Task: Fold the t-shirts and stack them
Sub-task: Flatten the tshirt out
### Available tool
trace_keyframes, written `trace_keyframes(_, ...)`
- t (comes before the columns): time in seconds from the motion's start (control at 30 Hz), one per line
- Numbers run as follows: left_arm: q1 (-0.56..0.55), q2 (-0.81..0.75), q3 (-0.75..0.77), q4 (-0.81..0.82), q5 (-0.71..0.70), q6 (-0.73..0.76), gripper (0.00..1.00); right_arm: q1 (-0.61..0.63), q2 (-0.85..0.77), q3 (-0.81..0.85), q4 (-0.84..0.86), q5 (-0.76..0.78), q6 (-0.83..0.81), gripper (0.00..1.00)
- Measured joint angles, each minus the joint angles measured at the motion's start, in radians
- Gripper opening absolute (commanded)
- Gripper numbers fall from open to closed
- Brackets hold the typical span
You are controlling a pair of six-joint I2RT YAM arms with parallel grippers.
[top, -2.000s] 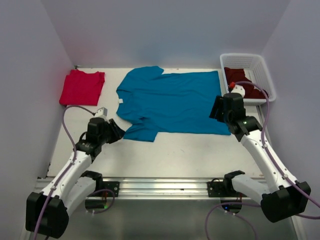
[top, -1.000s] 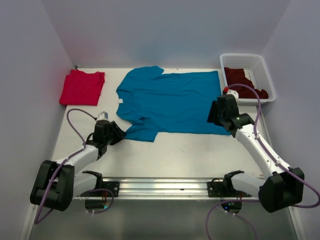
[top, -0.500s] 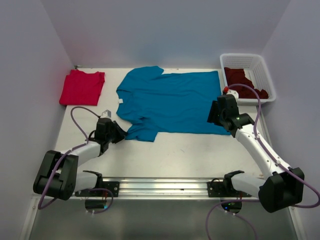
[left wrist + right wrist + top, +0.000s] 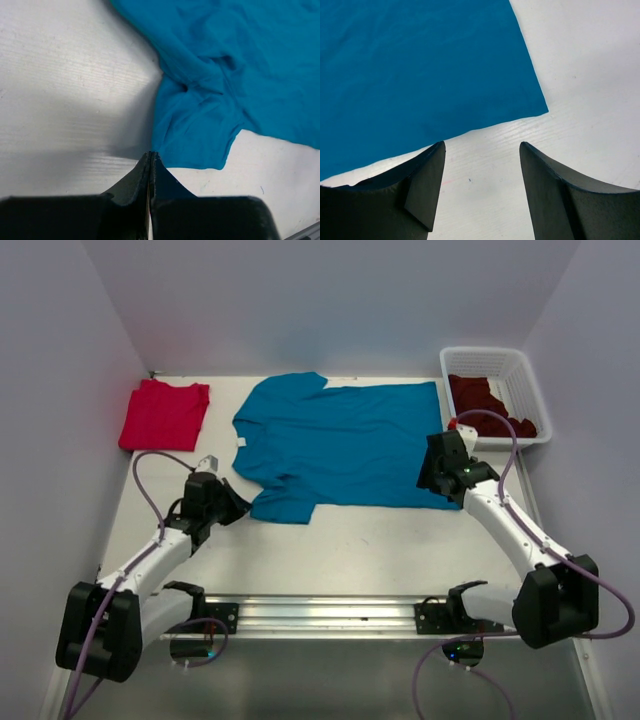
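My gripper will slide the whole teal t-shirt (image 4: pixel 350 445) toward me when I pull the near hem corner, because its far edge (image 4: pixel 390 387) lies free and clear of the basket.
A teal blue t-shirt (image 4: pixel 340 445) lies spread flat mid-table, collar to the left. A bright red t-shirt (image 4: pixel 165 415) lies folded at the far left. Dark maroon t-shirts (image 4: pixel 485 398) sit in the basket. My left gripper (image 4: pixel 236 508) is shut on the corner of the teal shirt's near sleeve (image 4: pixel 195 142), its tip (image 4: pixel 151 155) a little above the table. My right gripper (image 4: pixel 434 478) is open and empty, with its jaws (image 4: pixel 482 147) over bare table just short of the shirt's near right hem corner (image 4: pixel 537 106).
A white lattice basket (image 4: pixel 524 390) stands at the back right corner. White walls close in the left, back and right sides. A metal rail (image 4: pixel 320 615) with the arm bases runs along the near edge.
The left arm's elbow dropped low and rose again while its gripper closed by the sleeve. The right gripper moved slightly left and down over the shirt's near right corner.
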Motion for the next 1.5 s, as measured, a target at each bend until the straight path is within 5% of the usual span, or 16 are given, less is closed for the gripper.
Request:
trace_keyframes(0.5,0.000,-0.166,0.149,-0.222,-0.014,0.009,0.00,-0.058,0.210,-0.040,-0.048,0.138,0.171,0.74)
trace_keyframes(0.9,0.000,-0.228,0.271,-0.335,-0.069,0.035,0.00,-0.114,0.216,-0.086,-0.048,0.165,0.231,0.59)
trace_keyframes(1.17,0.000,-0.218,0.270,-0.354,-0.072,0.043,0.00,-0.119,0.216,-0.113,-0.010,0.086,0.245,0.37)
trace_keyframes(1.5,0.000,-0.213,0.268,-0.354,-0.071,0.042,0.01,-0.126,0.214,-0.145,0.027,0.017,0.275,0.34)
